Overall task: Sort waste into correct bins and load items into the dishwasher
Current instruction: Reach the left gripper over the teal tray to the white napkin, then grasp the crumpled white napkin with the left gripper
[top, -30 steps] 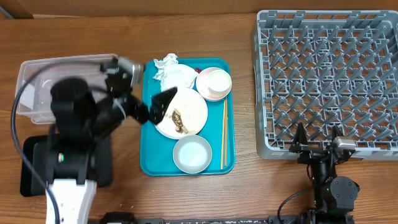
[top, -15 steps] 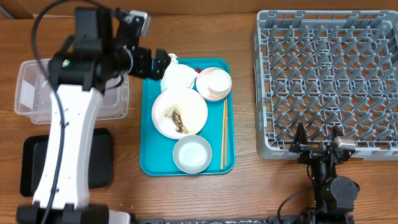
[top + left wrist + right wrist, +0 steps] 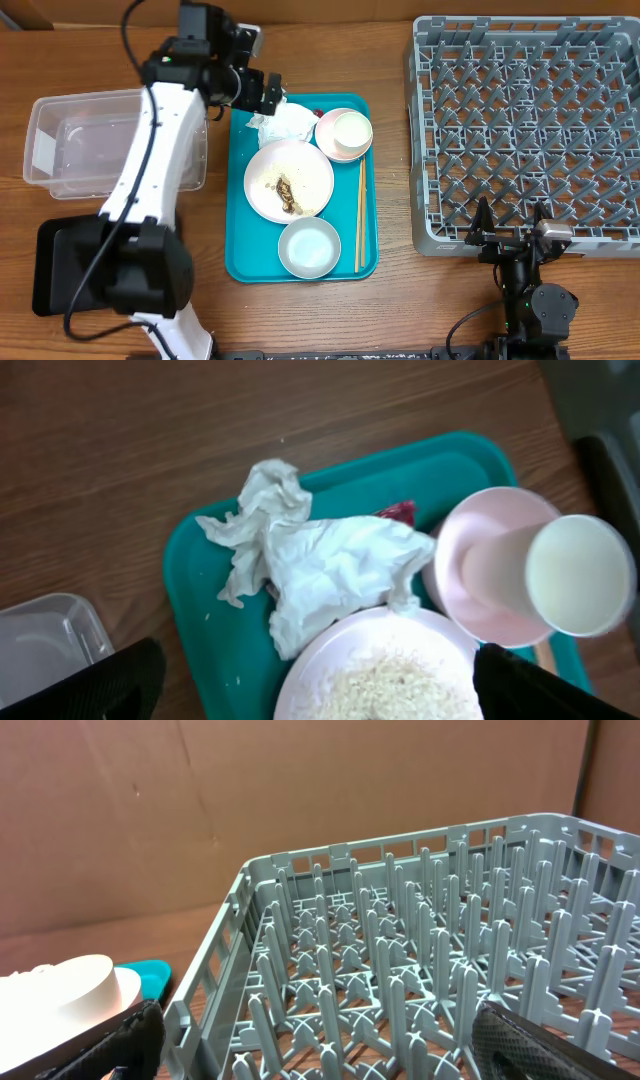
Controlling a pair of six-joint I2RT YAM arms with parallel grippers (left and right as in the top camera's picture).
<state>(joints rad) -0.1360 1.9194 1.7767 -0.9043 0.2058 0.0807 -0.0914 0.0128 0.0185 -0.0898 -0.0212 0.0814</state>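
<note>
The napkin's crumpled end (image 3: 268, 500) is clear of the plate and pink bowl, so the robot's open left gripper should keep going down and close on the white folds (image 3: 274, 552).
Crumpled white napkins (image 3: 285, 122) with a red wrapper (image 3: 398, 512) lie at the back left of the teal serving tray (image 3: 240, 230). My left gripper (image 3: 272, 98) hovers open and empty well above them, and the napkins (image 3: 320, 560) sit between and ahead of its fingers (image 3: 320, 695). The plate (image 3: 290, 180) carries rice and brown scraps. The white cup (image 3: 352, 130) stands in the pink bowl (image 3: 330, 145). The grey bowl (image 3: 308, 247) and chopsticks (image 3: 360, 215) are on the tray. My right gripper (image 3: 510, 228) is open at the dish rack's (image 3: 525, 125) front edge.
The clear tub (image 3: 60, 140) stands left of the tray, partly under my left arm. The black tray (image 3: 50, 265) lies in front of it, partly hidden by the arm's base. The right wrist view shows the rack's pegs (image 3: 430, 970) and the tray's corner (image 3: 150, 975).
My left arm has swung from over the plate's left side down and back. Its gripper is now over the napkins at the tray's back left. The right arm has not moved.
</note>
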